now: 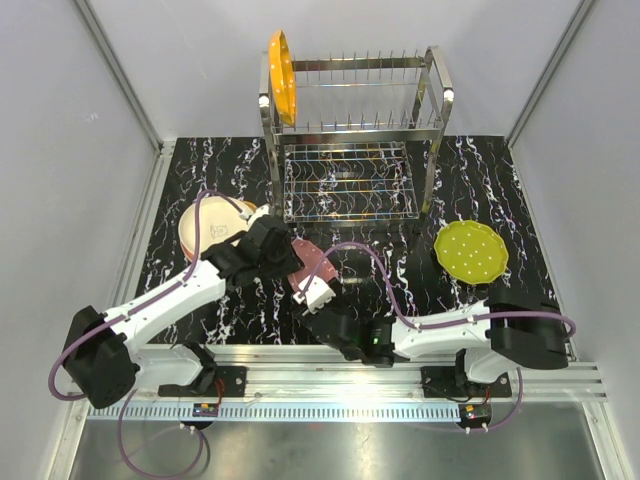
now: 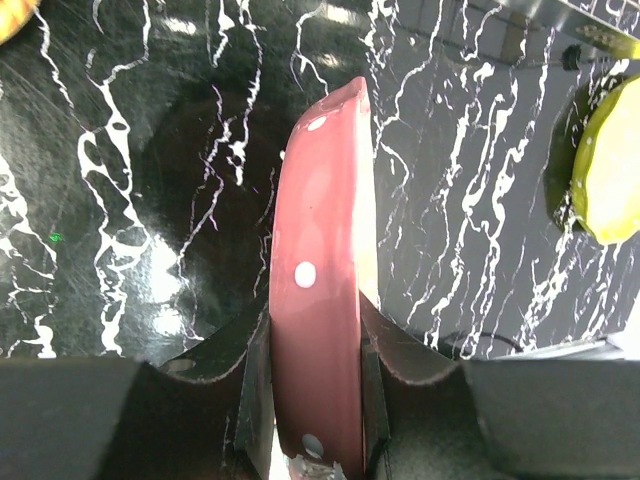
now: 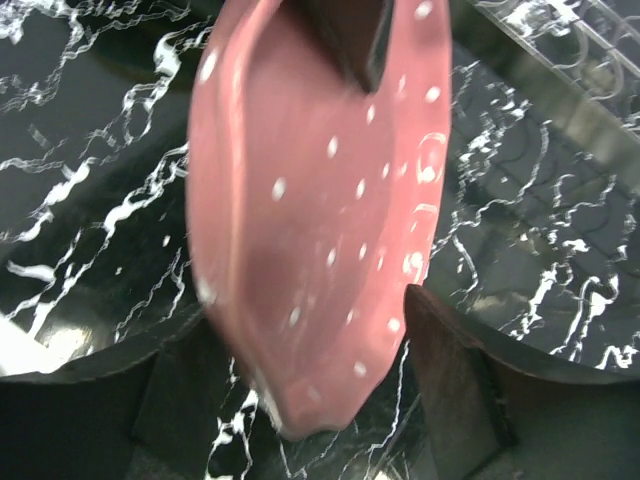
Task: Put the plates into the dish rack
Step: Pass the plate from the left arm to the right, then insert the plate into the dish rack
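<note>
The robot's left gripper is on the pink plate's rim (image 2: pixel 316 325), and its right gripper should close on the plate's lower edge (image 3: pixel 312 392) before the left gripper lets go and moves away.
My left gripper (image 1: pixel 284 256) is shut on the rim of a pink plate with white dots (image 1: pixel 314 264), held edge-up above the black marble table. In the left wrist view the plate (image 2: pixel 320 280) stands edge-on between the closed pads of that gripper (image 2: pixel 315 400). My right gripper (image 1: pixel 316 290) is open, its fingers on either side of the plate's lower edge (image 3: pixel 320 200) with gaps showing. The left finger (image 3: pixel 350 35) grips the top rim. An orange plate (image 1: pixel 283 75) stands in the dish rack's (image 1: pixel 350 140) upper left slot. A lime-green dotted plate (image 1: pixel 470 250) lies at the right.
A stack of cream and tan plates (image 1: pixel 212 222) lies at the left, partly behind my left arm. The lime plate's edge shows in the left wrist view (image 2: pixel 610 170). The rack's lower wire shelf (image 3: pixel 560 40) is at the top right of the right wrist view.
</note>
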`<state>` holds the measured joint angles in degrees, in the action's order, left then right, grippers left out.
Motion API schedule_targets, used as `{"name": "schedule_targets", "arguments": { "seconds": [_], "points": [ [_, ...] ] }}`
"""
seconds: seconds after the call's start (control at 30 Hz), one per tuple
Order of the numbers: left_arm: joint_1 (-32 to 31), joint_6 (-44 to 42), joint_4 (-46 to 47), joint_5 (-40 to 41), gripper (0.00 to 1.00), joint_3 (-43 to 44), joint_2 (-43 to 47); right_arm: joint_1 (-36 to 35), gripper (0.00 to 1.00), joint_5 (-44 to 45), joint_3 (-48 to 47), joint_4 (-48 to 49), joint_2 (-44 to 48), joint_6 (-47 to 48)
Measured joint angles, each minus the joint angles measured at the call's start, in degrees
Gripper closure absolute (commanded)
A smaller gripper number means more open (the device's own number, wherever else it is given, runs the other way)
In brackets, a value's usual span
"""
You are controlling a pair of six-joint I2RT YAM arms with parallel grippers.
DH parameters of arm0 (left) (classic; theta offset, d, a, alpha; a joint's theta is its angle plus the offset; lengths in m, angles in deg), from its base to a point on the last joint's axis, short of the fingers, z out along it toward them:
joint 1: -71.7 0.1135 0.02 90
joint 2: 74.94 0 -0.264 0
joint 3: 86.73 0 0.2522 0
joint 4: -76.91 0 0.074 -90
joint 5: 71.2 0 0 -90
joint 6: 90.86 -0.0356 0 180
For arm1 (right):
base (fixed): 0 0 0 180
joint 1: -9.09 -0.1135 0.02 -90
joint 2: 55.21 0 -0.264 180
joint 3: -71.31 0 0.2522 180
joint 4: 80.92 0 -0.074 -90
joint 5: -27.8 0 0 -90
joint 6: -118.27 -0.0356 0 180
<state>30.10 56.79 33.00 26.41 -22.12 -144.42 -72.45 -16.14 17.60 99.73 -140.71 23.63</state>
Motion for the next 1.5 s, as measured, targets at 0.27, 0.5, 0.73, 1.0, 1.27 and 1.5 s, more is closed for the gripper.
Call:
{"name": "schedule_targets", "arguments": {
  "seconds": [0.27,0.5,0.73,1.0,1.27,1.5],
  "points": [
    [0.09,0.94,0.46,-3.72,1.0,0.0,0.0,-0.22,0.38,3.74,-1.2,4.11,-3.8,5.16],
    [0.09,1.92,1.27,-4.68,0.82,0.0,0.0,-0.28,0.59,5.53,-1.53,4.48,-5.11,6.62],
    [0.09,4.94,2.14,-4.5,0.56,0.0,0.46,-0.87,0.91,5.68,-1.22,5.01,-4.09,8.07],
    [0.11,2.91,5.64,-6.03,0.25,0.07,2.36,-0.59,0.99,4.5,1.01,4.11,-1.79,4.72],
    [0.68,1.09,5.03,-6.12,0.06,2.78,2.34,-0.48,0.99,3.1,2.51,2.75,0.42,2.62],
    [2.99,-2.71,2.23,-3.37,0.01,8.74,2.71,-0.48,1.0,1.11,3.56,0.55,6.19,0.31]
  ]
}}
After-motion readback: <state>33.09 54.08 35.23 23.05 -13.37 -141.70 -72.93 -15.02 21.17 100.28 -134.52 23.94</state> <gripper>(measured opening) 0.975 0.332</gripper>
